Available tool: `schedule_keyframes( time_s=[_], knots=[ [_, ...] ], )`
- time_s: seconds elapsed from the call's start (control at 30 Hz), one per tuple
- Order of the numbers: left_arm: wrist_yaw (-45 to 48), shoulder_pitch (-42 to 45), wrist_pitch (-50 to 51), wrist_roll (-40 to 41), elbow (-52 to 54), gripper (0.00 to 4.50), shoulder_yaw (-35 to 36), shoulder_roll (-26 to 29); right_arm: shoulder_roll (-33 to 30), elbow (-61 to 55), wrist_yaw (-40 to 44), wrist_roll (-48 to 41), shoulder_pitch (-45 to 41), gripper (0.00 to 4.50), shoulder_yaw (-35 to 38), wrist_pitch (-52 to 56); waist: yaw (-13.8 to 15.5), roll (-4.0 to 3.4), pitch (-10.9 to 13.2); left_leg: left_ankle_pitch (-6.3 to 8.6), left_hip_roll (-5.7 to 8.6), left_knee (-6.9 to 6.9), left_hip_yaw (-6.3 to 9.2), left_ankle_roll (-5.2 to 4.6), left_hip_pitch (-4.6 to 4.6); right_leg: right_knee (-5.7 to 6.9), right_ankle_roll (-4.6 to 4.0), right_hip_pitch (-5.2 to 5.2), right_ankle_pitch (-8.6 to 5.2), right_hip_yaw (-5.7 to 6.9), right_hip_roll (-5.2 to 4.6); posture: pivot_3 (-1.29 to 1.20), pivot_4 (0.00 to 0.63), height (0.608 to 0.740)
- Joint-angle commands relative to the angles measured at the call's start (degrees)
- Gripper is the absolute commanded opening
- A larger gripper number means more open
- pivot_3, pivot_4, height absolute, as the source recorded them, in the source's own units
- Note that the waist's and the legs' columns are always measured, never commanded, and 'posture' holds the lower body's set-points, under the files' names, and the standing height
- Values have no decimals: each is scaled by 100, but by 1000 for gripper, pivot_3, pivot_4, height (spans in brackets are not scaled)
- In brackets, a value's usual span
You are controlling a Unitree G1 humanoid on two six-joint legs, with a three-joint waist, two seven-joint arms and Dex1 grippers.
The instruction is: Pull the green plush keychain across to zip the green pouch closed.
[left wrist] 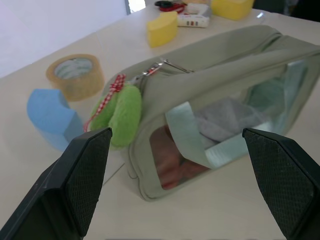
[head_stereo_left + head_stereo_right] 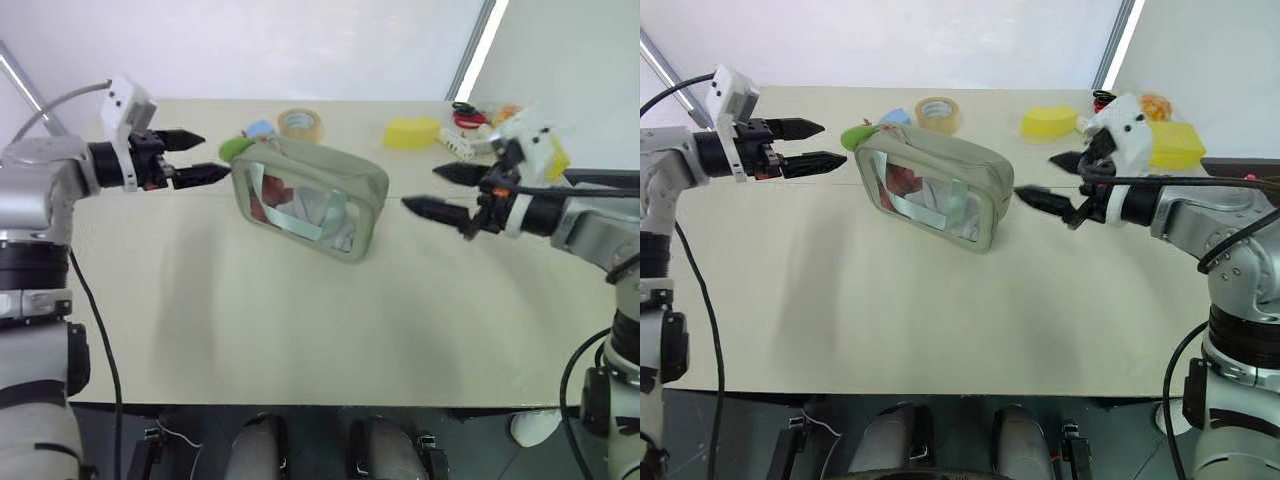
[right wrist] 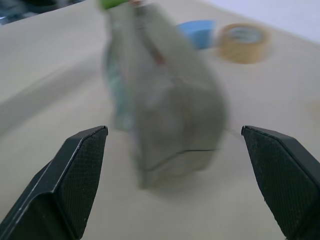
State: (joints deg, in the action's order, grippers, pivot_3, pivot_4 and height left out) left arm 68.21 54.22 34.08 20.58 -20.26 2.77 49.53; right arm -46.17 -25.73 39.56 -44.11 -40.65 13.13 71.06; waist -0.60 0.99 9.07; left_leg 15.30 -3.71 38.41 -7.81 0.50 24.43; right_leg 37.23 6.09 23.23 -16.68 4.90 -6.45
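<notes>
My gripper will make the green plush keychain (image 2: 235, 149) move past the pouch's top and hang beside the pouch's end when it pulls, because the zipper line (image 3: 176, 82) bends over that end.
The sage-green pouch (image 2: 310, 195) stands on the table's middle, its clear window showing red and white contents and a mint strap. The lime-green plush keychain (image 2: 236, 148) hangs at the pouch's left end, at the end of the zipper; the left wrist view shows it (image 1: 122, 115) with a red checked ribbon. My left gripper (image 2: 215, 156) is open, hovering just left of the keychain and apart from it. Just off the pouch's right end, my right gripper (image 2: 420, 188) also stands open with nothing in it.
Behind the pouch lie a blue block (image 2: 262, 128) and a tape roll (image 2: 300, 124). A yellow sponge (image 2: 412, 131), another sponge (image 2: 1175, 143) and small red items (image 2: 465, 115) sit at the back right. The beige table (image 2: 300, 330) stretches bare toward its front edge.
</notes>
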Motion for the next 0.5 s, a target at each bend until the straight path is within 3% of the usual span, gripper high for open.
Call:
schedule_keyframes(
  time_s=[0.03, 0.5],
  knots=[
    [95, 319, -108, -5, 4, 4469, 66, 107, -76, -193, -30, -236, -335, 4450, -52, 79, 5, 1, 0, 0, 0, 0, 0, 0, 1, 0, 0, 0, 0, 0, 0, 0, 150, 740],
    [18, 438, -298, -179, -287, 4469, 113, 190, -81, 138, -436, 216, -573, 4450, -416, -328, -5, 3, 1, 0, 0, 1, -3, 0, 6, 3, 0, 11, 0, -1, -1, 0, 150, 740]
  ],
)
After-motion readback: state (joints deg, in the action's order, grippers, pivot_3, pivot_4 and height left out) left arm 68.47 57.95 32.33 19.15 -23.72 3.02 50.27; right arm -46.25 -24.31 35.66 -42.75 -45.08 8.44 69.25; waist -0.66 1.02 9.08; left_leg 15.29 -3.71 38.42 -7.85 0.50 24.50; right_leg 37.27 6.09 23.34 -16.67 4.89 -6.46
